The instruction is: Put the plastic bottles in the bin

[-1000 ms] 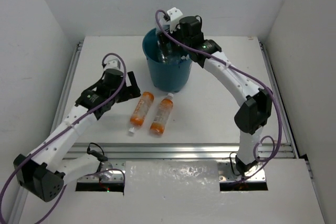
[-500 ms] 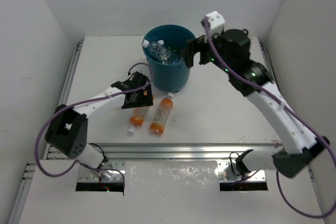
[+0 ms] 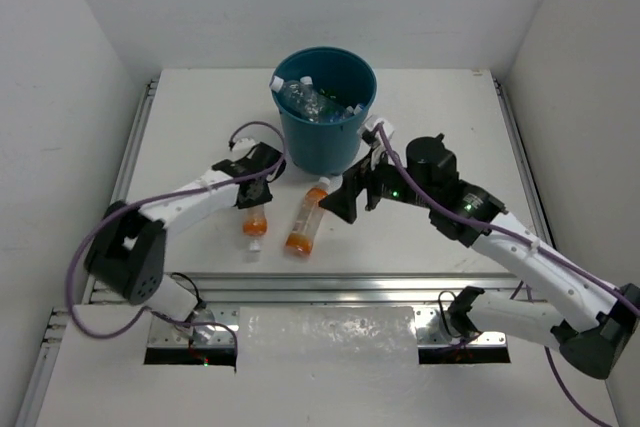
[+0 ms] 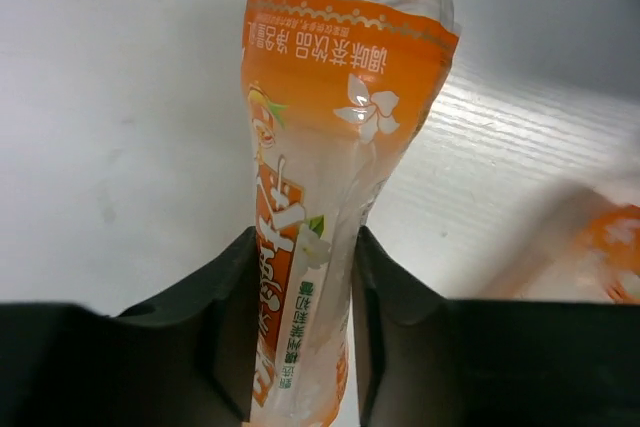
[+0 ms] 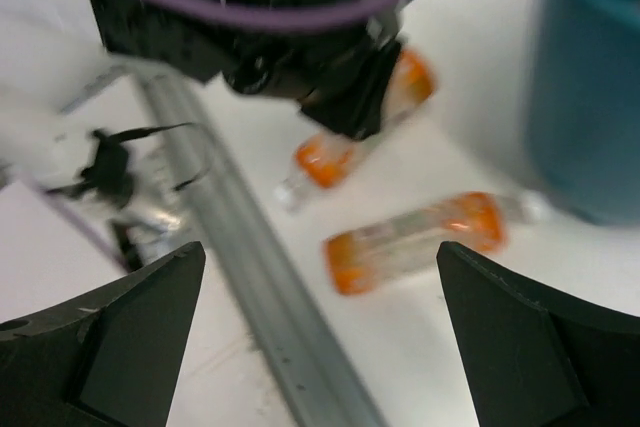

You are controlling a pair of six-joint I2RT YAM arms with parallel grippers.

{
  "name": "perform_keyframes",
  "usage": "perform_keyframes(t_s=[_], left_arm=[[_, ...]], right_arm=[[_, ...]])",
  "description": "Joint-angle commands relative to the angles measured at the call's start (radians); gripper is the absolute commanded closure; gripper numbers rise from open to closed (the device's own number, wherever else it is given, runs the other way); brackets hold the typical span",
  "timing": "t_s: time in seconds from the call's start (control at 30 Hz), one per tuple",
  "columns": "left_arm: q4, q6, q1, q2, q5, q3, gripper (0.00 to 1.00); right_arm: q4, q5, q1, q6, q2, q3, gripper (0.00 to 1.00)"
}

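Observation:
The robot's left gripper holds an orange bottle (image 3: 255, 225) well short of the teal bin, so the robot's empty right gripper should take over that bottle and bring it to the bin's opening (image 3: 328, 87).
The teal bin (image 3: 345, 142) stands at the back middle, with several clear plastic bottles (image 3: 305, 99) inside. Two orange plastic bottles lie on the table in front of it. My left gripper (image 3: 254, 187) is shut on the left orange bottle (image 3: 255, 222), whose crumpled label (image 4: 330, 147) is squeezed between the black fingers (image 4: 225, 297). The right orange bottle (image 3: 304, 219) lies loose, its white cap toward the bin. Just right of that bottle my right gripper (image 3: 338, 203) hangs open and empty; in its own view (image 5: 320, 247) the bottle (image 5: 415, 237) shows below it.
A metal rail (image 3: 340, 287) runs along the table's near edge, also crossing the right wrist view as a rail (image 5: 260, 287). White walls close in the table on the left, back and right. The bin's wall (image 5: 590, 77) fills the right wrist view's upper right.
My left gripper reached the left orange bottle and shut on it. My right arm swung away from above the bin and moved across toward the right orange bottle, still open.

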Motion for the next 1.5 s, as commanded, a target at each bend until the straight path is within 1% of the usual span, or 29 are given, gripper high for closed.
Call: perform_keyframes(t_s=[0.0,0.03,0.07,0.1,0.13,0.2,0.23,0.27,0.3,0.4,0.47,0.6,0.73,0.77,0.8,0.83,0.87,0.9,0.93,0.97,1.0,1.03,1.07,1.1,1.13,1.23,1.3,1.4,1.47], left_arm=[[-0.051,-0.063,-0.023,-0.265,-0.122,0.022,1.00],[-0.014,-0.033,-0.034,-0.379,-0.072,0.016,1.00],[0.003,-0.025,-0.048,-0.431,-0.037,0.012,1.00],[0.020,-0.017,-0.048,-0.480,0.012,0.010,1.00],[0.069,0.006,-0.051,-0.564,0.122,-0.001,1.00],[0.123,0.026,-0.054,-0.626,0.244,-0.022,1.00],[0.178,0.026,-0.054,-0.668,0.361,-0.030,1.00],[0.199,0.023,-0.053,-0.684,0.411,-0.036,1.00],[0.256,0.014,-0.054,-0.715,0.504,-0.057,1.00],[0.368,-0.015,-0.053,-0.771,0.626,-0.105,1.00],[0.405,-0.026,-0.053,-0.794,0.655,-0.119,1.00],[0.509,-0.057,-0.053,-0.815,0.764,-0.151,1.00],[0.597,-0.089,-0.053,-0.833,0.801,-0.189,1.00],[0.623,-0.094,-0.053,-0.844,0.797,-0.192,1.00],[0.626,-0.092,-0.053,-0.847,0.792,-0.189,0.98],[0.626,-0.091,-0.054,-0.850,0.789,-0.182,0.92],[0.626,-0.090,-0.053,-0.851,0.787,-0.177,0.85],[0.626,-0.089,-0.053,-0.853,0.786,-0.173,0.64],[0.596,-0.080,-0.053,-0.854,0.777,-0.148,0.44],[0.544,-0.066,-0.053,-0.856,0.716,-0.128,0.07],[0.499,-0.046,-0.054,-0.856,0.671,-0.105,0.00],[0.449,-0.007,-0.053,-0.857,0.619,-0.038,0.00],[0.310,0.009,-0.054,-0.850,0.476,0.008,0.00],[0.225,0.020,-0.053,-0.844,0.377,0.104,0.00],[0.060,0.021,-0.053,-0.825,0.173,0.149,0.01],[-0.148,-0.006,-0.053,-0.813,-0.110,0.252,0.00],[-0.169,0.011,-0.053,-0.818,-0.133,0.245,0.00],[-0.132,0.043,-0.053,-0.825,-0.064,0.182,0.00],[-0.104,0.055,-0.053,-0.818,-0.012,0.139,0.00]], right_arm=[[0.237,-0.197,0.036,0.102,0.006,-0.099,0.01],[0.300,-0.255,0.056,0.128,0.028,-0.128,0.01],[0.372,-0.257,0.070,0.166,0.042,-0.156,0.01],[0.397,-0.253,0.085,0.174,0.061,-0.159,0.01],[0.417,-0.241,0.112,0.183,0.100,-0.145,0.01],[0.452,-0.231,0.131,0.194,0.142,-0.116,0.01],[0.471,-0.228,0.142,0.217,0.159,-0.095,0.01],[0.510,-0.208,0.142,0.231,0.185,-0.085,0.01],[0.529,-0.198,0.143,0.242,0.197,-0.076,0.01],[0.538,-0.150,0.145,0.274,0.243,-0.004,0.01],[0.521,-0.119,0.148,0.281,0.260,0.014,0.01],[0.572,-0.159,0.151,0.311,0.289,0.031,0.01],[0.604,-0.214,0.151,0.332,0.314,0.048,0.03],[0.604,-0.224,0.151,0.331,0.316,0.047,0.07],[0.607,-0.224,0.151,0.325,0.314,0.044,0.25],[0.609,-0.219,0.151,0.320,0.311,0.039,0.37],[0.612,-0.213,0.151,0.312,0.305,0.031,0.54],[0.612,-0.193,0.151,0.299,0.291,0.018,0.69],[0.607,-0.178,0.151,0.291,0.282,0.011,0.94],[0.585,-0.164,0.151,0.268,0.271,0.005,0.99],[0.568,-0.129,0.149,0.251,0.250,0.004,1.00],[0.549,-0.106,0.151,0.233,0.239,0.005,1.00],[0.522,-0.075,0.149,0.184,0.228,0.016,1.00],[0.461,0.010,0.149,0.154,0.210,0.027,1.00],[0.430,0.060,0.146,0.095,0.204,0.039,1.00],[0.358,0.244,0.127,-0.022,0.197,0.134,1.00],[0.310,0.293,0.099,-0.063,0.217,0.195,1.00],[0.259,0.321,-0.010,-0.079,0.303,0.342,1.00],[0.197,0.335,-0.084,-0.108,0.401,0.468,1.00]])
